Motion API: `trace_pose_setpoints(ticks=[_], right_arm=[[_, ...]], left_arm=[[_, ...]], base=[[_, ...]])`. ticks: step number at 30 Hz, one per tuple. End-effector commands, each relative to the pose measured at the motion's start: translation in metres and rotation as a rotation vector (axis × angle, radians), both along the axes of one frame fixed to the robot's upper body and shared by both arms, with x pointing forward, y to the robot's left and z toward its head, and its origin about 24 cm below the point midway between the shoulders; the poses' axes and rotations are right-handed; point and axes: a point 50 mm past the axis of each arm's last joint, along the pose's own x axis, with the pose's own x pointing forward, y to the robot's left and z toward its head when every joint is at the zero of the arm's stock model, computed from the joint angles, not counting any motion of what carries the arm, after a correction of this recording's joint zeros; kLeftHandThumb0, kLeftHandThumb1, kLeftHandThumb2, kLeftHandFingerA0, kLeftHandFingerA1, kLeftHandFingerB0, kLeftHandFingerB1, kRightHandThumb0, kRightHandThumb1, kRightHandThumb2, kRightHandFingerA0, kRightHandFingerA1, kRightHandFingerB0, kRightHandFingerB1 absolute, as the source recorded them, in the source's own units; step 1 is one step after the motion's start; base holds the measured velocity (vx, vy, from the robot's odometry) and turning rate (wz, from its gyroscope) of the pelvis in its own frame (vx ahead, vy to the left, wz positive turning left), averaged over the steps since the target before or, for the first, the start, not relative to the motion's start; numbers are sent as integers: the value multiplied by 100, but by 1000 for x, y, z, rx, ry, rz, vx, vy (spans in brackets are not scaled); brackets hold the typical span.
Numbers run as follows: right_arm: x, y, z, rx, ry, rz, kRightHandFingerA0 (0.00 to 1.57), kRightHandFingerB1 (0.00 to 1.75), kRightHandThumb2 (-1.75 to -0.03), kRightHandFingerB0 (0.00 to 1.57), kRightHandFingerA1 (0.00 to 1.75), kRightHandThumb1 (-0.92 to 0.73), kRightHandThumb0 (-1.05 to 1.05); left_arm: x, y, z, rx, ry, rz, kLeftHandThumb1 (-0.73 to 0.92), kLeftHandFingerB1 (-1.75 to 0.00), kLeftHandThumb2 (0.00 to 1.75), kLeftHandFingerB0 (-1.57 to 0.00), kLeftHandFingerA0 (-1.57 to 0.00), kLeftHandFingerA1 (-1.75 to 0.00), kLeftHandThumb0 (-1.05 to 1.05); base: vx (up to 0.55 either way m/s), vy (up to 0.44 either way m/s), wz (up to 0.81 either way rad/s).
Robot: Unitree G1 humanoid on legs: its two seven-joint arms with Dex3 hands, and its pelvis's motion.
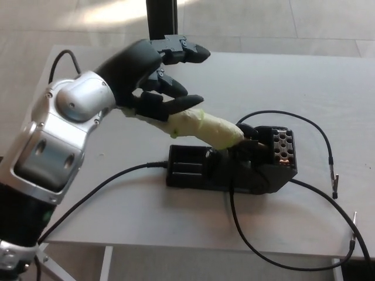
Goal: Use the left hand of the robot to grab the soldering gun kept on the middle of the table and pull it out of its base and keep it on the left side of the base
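My gripper will make a long thin tip slide out when I pull, since the soldering gun's handle (205,127) ends at the holder's opening (247,142).
The soldering gun (206,127) has a pale yellow-green wrapped handle and sits tilted in its black base (234,167) in the middle of the table, tip end down in the holder. My left hand (157,79) hovers over the upper end of the handle, open, with its fingers spread above and its thumb lying along the handle's side. The handle's top end is hidden behind the hand. My right hand does not show.
Black cables (275,228) loop from the base across the grey table (105,152) to the front left and right, ending in probe tips (335,181) at the right edge. A dark post (162,19) stands behind the table.
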Motion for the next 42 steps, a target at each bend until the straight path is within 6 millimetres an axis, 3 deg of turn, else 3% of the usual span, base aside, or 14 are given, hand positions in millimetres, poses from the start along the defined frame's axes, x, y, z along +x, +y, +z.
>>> trace_pose_setpoints(ticks=[1, 3, 12, 13, 15, 18, 20, 22, 23, 24, 27, 28, 41, 42], right_arm=[[7, -9, 14, -30, -44, -12, 92, 155, -126, 0, 143, -16, -84], [8, -9, 14, -37, -39, 0, 105, 108, -117, 25, 128, -19, -93], [11, -9, 16, -50, -28, 18, 78, 154, -120, 0, 154, -21, -88], [11, -9, 16, -50, -30, 13, 110, 96, -118, 22, 130, -28, -85], [11, -9, 16, -37, -46, -7, 89, 156, -120, 3, 145, -17, -87], [12, -9, 16, -33, -52, -2, 91, 103, -122, 26, 130, -30, -92], [14, -8, 16, -31, -62, -9, 77, 159, -117, 3, 152, -13, -81], [14, -8, 16, -29, -62, -15, 134, 83, -96, 40, 126, -9, -35], [17, -9, 18, -38, -59, 3, 80, 153, -123, 2, 154, -15, -85], [17, -8, 19, -38, -63, 3, 110, 100, -122, 21, 134, -28, -90], [18, -9, 19, -46, -57, 5, 72, 156, -126, 2, 152, -15, -86], [17, -9, 19, -48, -55, 7, 109, 109, -117, 29, 128, -18, -90], [17, -9, 19, -87, -72, -31, 157, 151, -132, 18, 119, -19, -76], [17, -9, 19, -89, -71, -32, 154, 108, -123, 51, 123, -30, -84]], left_arm=[[-8, -5, -9, 98, 27, -48, 74, -39, 61, -27, -48, -62, -64], [-11, -6, -11, 129, 30, -68, 73, -37, 62, -28, -46, -61, -69], [-18, 0, -17, 219, 88, -124, 69, -38, 61, -23, -45, -60, -65], [-18, 1, -19, 227, 93, -133, 70, -38, 61, -23, -46, -60, -64], [-20, 7, -23, 280, 165, -153, 56, -47, 90, -16, -35, -63, -67], [-20, 10, -24, 289, 190, -165, 56, -47, 90, -15, -34, -63, -66], [-22, 13, -27, 326, 225, -166, 55, -45, 90, -15, -31, -62, -68], [-23, 15, -28, 342, 245, -170, 55, -45, 90, -15, -32, -62, -68], [-23, 16, -27, 367, 251, -177, 71, -31, 61, -21, -37, -56, -67], [-23, 16, -27, 378, 260, -188, 56, -44, 91, -14, -36, -62, -71], [-23, 16, -29, 395, 254, -202, 68, -31, 61, -21, -49, -56, -67], [-23, 16, -29, 394, 254, -202, 67, -31, 60, -21, -55, -56, -66], [-37, 1, -37, 206, -30, -94, 78, -56, 74, -61, -114, -140, -13], [-38, -1, -38, 191, -45, -81, 77, -60, 77, -67, -109, -147, -10]], base=[[0, 0, 0], [0, 0, 0], [0, 0, 0], [0, 0, 0], [0, 0, 0], [0, 0, 0], [0, 0, 0], [0, 0, 0], [0, 0, 0], [0, 0, 0], [0, 0, 0], [0, 0, 0], [0, 0, 0], [0, 0, 0]])
